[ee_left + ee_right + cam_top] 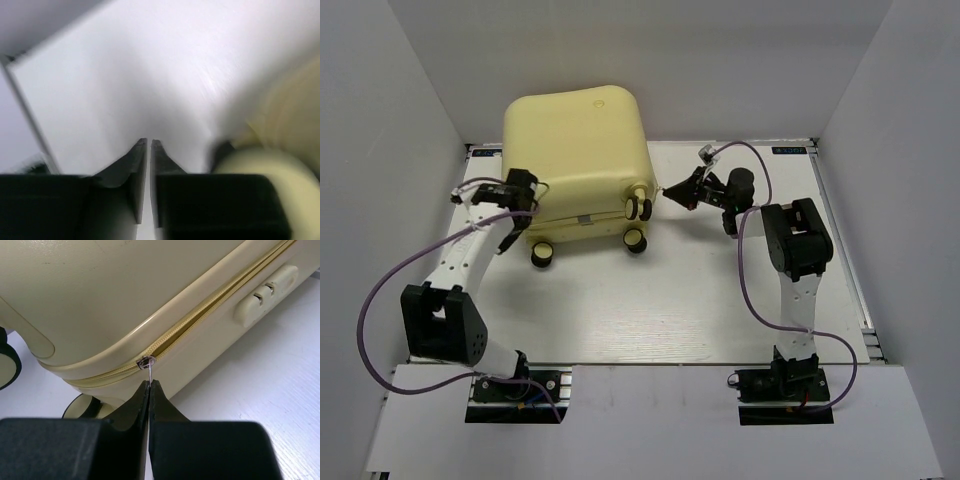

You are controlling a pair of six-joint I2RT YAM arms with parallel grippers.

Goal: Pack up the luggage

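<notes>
Next, my left gripper grabs the suitcase's wheel beside my right gripper and turns the suitcase around, with the zip still gaping past the pull in my right gripper.
The luggage is a pale yellow hard-shell suitcase lying closed at the back of the table, its wheels facing the front. My right gripper is at its right corner. In the right wrist view the right gripper is shut on the thin metal pull of the zipper slider, on the zip line of the shell. My left gripper is moving in the air by the suitcase's left side. In the left wrist view the left gripper is slightly open with nothing between its fingers, and the blurred yellow shell lies to its right.
A cream combination lock sits below the zip line, further along that side. White walls enclose the table on the left, back and right. Purple cables loop from both arms. The arm bases stand at the near edge.
</notes>
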